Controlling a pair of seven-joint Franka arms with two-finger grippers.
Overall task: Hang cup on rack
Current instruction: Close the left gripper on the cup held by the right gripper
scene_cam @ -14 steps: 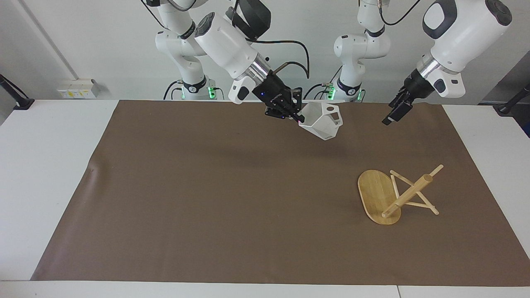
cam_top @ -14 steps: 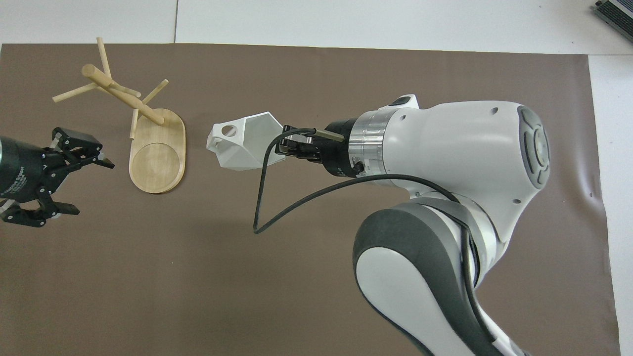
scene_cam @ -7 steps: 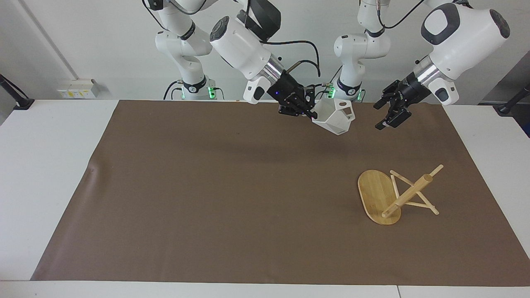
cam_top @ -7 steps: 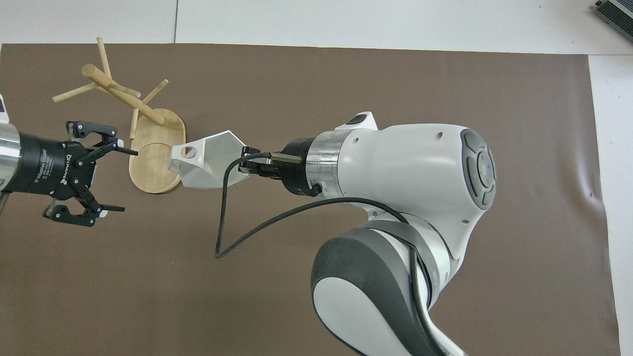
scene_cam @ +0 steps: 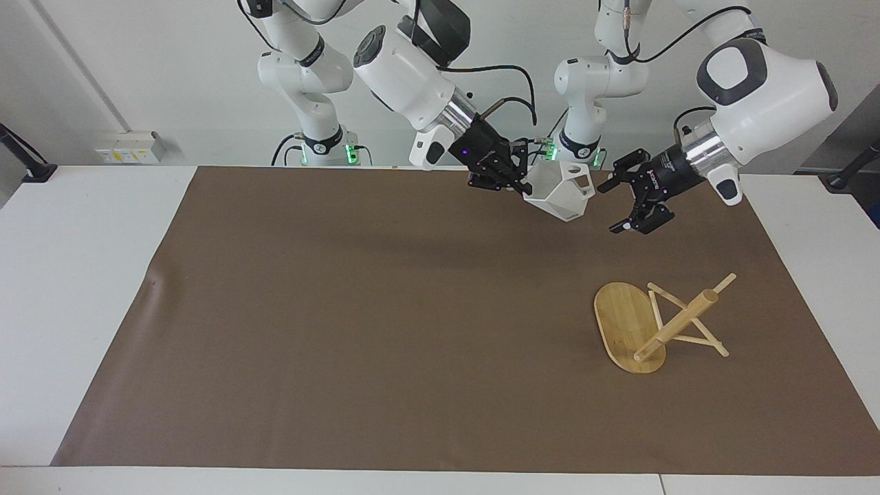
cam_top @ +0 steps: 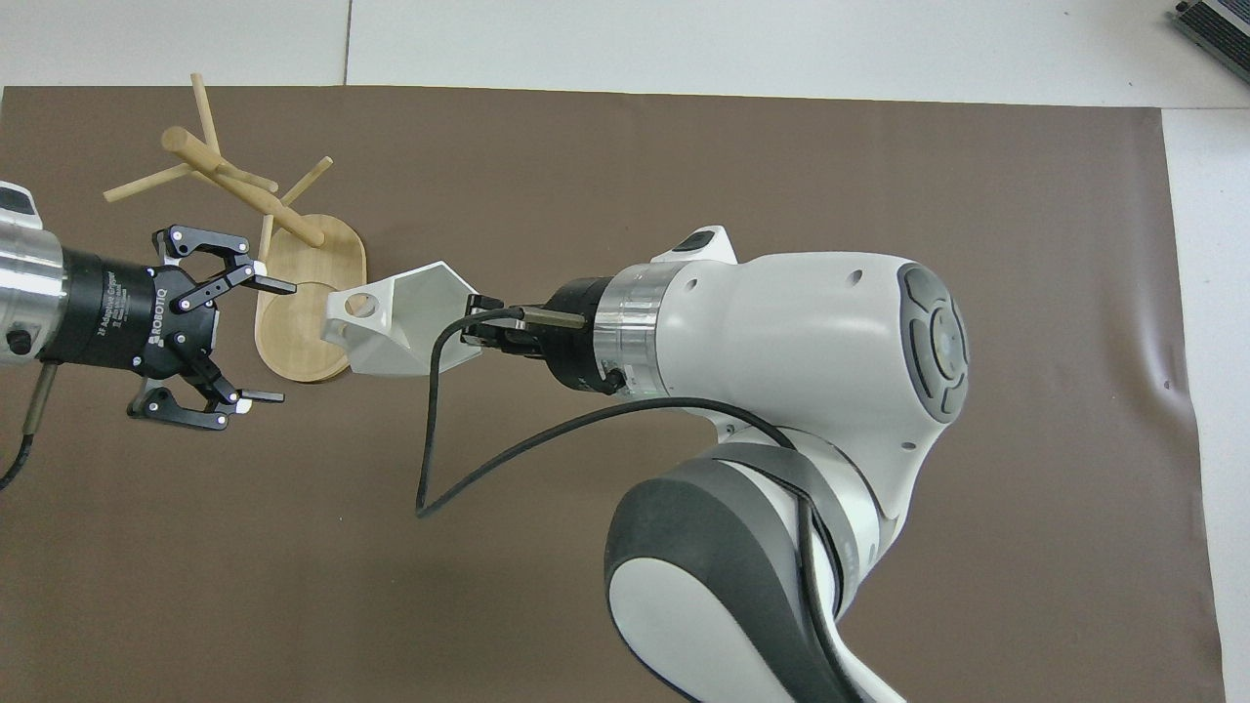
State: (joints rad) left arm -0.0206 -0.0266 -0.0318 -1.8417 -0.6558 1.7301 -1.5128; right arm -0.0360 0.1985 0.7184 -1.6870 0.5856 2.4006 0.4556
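Observation:
The white faceted cup (cam_top: pixel 412 318) will slide over a peg when I take it there, because the cup handle's round hole (cam_top: pixel 360 305) looks wider than the rack's slim pegs.
The white faceted cup (scene_cam: pixel 560 196) (cam_top: pixel 391 317) hangs in the air over the inner part of the mat. My right gripper (scene_cam: pixel 524 187) (cam_top: pixel 476 332) is shut on its rim, and the handle with the round hole points toward the left arm's end. My left gripper (scene_cam: pixel 614 206) (cam_top: pixel 275 342) is open and slants down beside that handle, a small gap away from it. The bamboo rack (scene_cam: pixel 625 323) (cam_top: pixel 298 337) stands upright on the mat, farther from the robots. Its post (scene_cam: pixel 677 324) rises straight up from its base, and its pegs stick out in the air.
A brown mat (scene_cam: pixel 344 309) covers most of the white table. A black cable (cam_top: pixel 439 459) loops down from my right wrist. Wall sockets sit past the table's corner at the right arm's end.
My right gripper has carried the cup toward the left arm's end. My left gripper has swung round and come in toward the cup's handle. The rack has not moved.

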